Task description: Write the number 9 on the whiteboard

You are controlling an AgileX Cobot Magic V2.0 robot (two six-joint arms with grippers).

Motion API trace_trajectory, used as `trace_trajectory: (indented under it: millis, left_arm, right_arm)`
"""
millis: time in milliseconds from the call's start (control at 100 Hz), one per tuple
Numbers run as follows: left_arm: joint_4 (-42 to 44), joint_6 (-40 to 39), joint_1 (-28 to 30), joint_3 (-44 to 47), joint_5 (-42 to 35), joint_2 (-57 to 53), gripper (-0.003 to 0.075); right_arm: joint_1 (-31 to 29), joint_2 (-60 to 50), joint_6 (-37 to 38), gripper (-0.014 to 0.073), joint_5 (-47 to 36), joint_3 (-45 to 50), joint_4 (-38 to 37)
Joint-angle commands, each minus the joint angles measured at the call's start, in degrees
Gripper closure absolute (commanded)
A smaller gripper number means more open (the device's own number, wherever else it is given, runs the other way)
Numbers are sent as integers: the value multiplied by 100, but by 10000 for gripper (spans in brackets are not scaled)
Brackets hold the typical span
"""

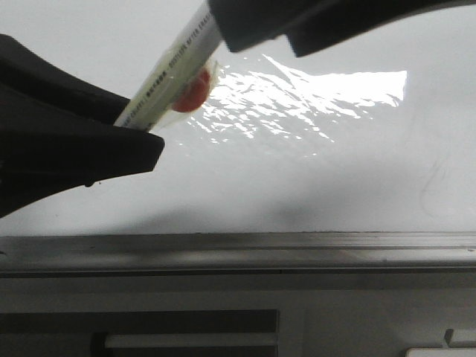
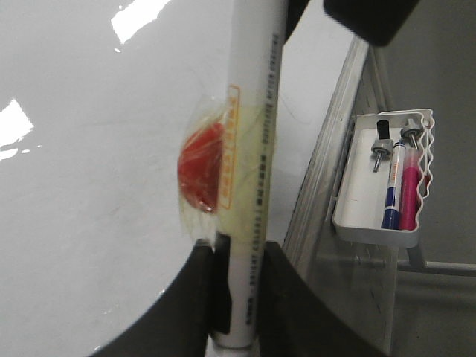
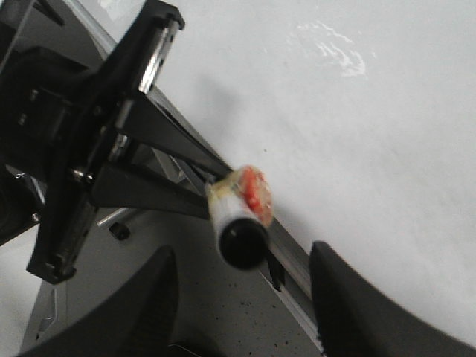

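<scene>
The robot's left gripper covers the marker's lower end [image 1: 137, 119], which is the end that writes, so the right gripper should grab the marker by its black end [image 3: 244, 244] before writing the 9.
The whiteboard [image 1: 312, 186] is glossy white with glare, edged below by a grey metal rail [image 1: 238, 253]. It also shows in the left wrist view [image 2: 89, 149] and the right wrist view [image 3: 387, 111]. No drawn number 9 shows on it. My left gripper [image 2: 238, 256] is shut on the lower end of a white marker [image 2: 256, 134] that has a red blob [image 2: 201, 171] taped to it. In the front view the marker [image 1: 171, 71] slants up from the left gripper [image 1: 141, 134] to the right gripper [image 1: 260, 30]. The right gripper [image 3: 242, 256] is open, its jaws wide apart on either side of the marker's black end [image 3: 239, 244].
A white tray [image 2: 368, 227] hangs beside the board's rail and holds a blue marker [image 2: 392, 193] and a pink one [image 2: 410, 197]. A faint grey curved smudge [image 1: 428, 186] lies on the board at the right. The left arm's black frame [image 3: 89, 149] fills one side of the right wrist view.
</scene>
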Motion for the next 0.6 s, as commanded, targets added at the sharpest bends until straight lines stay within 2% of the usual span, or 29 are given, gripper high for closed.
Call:
trace_trajectory:
  millis: [0,200,310,490,540,590]
  left_arm:
    - [-84,-47,-22,-182,-473,-61,741]
    - [-84,-47,-22,-182,-473,-61,741]
    - [-84,-47,-22,-182,-473,-61,741]
    - [-84,-47,-22,-182,-461,-61,739]
    - [-94,-47,-22,-182,-434,-61,727]
    - [-94,-47,-22,-182,-419,-61,692]
  right_arm:
    - [79,158,-40,246,-358,-441,-32]
    - [-1,602,-40,270,-246,-700,-32]
    - [-1,761,-40,389,92,-742,-32]
    - [-1,765,-40,624,138,-752,-32]
    - [-1,765,-40,662,125,-765,-32]
    - [-1,765,-40,662,86,-765,-32]
